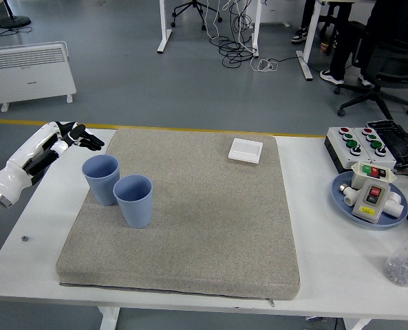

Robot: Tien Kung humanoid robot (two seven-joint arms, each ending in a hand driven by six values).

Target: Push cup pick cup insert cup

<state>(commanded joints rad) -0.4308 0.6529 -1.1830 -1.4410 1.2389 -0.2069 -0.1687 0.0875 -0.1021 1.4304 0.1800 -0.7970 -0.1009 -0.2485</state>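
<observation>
The blue cups taper (138,221) toward the bottom. The nearer cup (134,200) will sink into the farther cup almost up to its rim when I put it in.
Two blue cups stand upright on the grey mat (190,220), touching side by side: one (101,179) at the far left, the other (134,200) just right and nearer. My left hand (76,135) hovers above the table's left edge, up and left of the cups, apart from them. Its fingers are spread and hold nothing. My right hand is out of view.
A white square box (245,149) lies at the mat's far edge. At the right stand a button box (360,143), a blue plate (341,199) with switch parts, and a clear bottle (404,260). A small screw (25,238) lies on the table's left.
</observation>
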